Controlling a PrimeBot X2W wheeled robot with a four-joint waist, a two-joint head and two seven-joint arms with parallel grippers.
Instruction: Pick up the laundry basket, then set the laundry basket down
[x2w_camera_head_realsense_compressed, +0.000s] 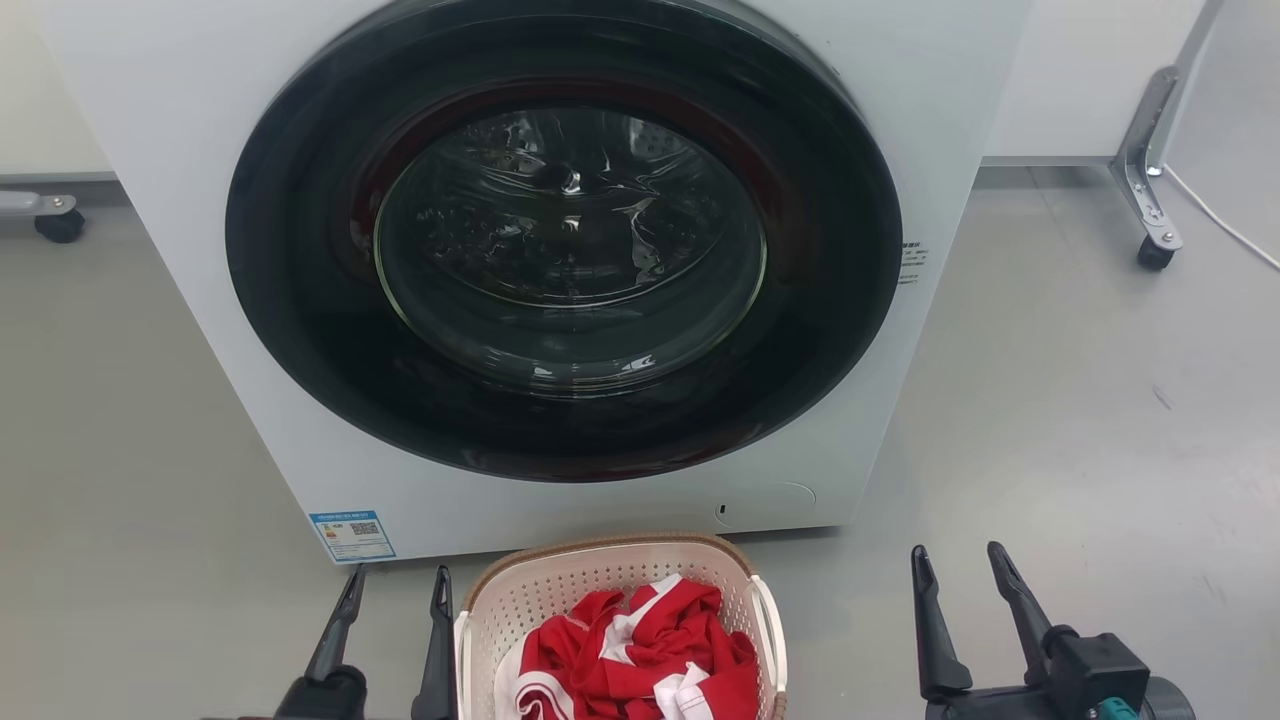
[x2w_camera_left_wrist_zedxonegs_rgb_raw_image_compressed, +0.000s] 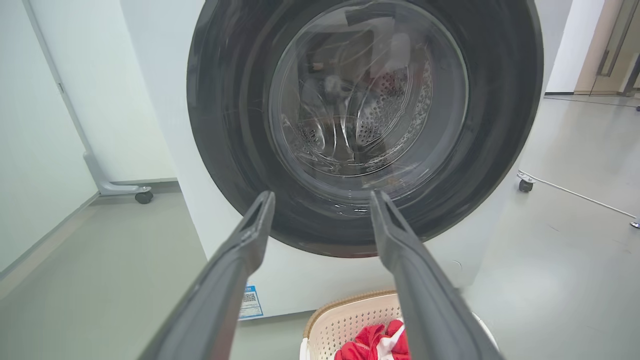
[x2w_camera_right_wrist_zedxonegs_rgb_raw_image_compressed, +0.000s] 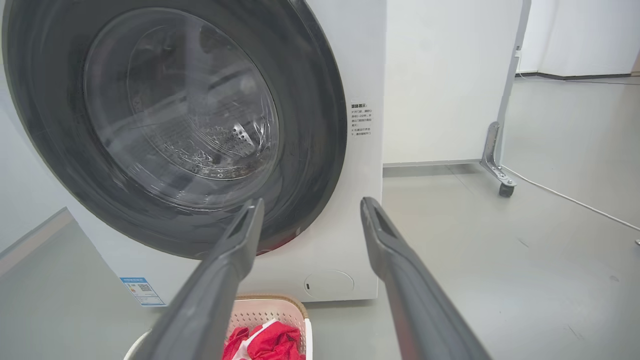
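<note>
The red and white clothing lies in a heap below the brown rim, so it will come along in its heap when I lift the laundry basket.
The laundry basket, cream-white and perforated with a brown woven-look rim, stands on the floor just in front of the washing machine, at the bottom centre of the head view. Red and white clothing fills it. My left gripper is open just left of the basket, close to its left handle, holding nothing. Well to the basket's right, my right gripper is open and empty over bare floor. The basket's rim appears below the left fingers, and the basket sits low between the right fingers.
A white front-loading washing machine with a shut dark round door stands directly behind the basket. Wheeled partition legs and a white cable lie at the back right; another caster sits at the left. Grey floor spreads on both sides.
</note>
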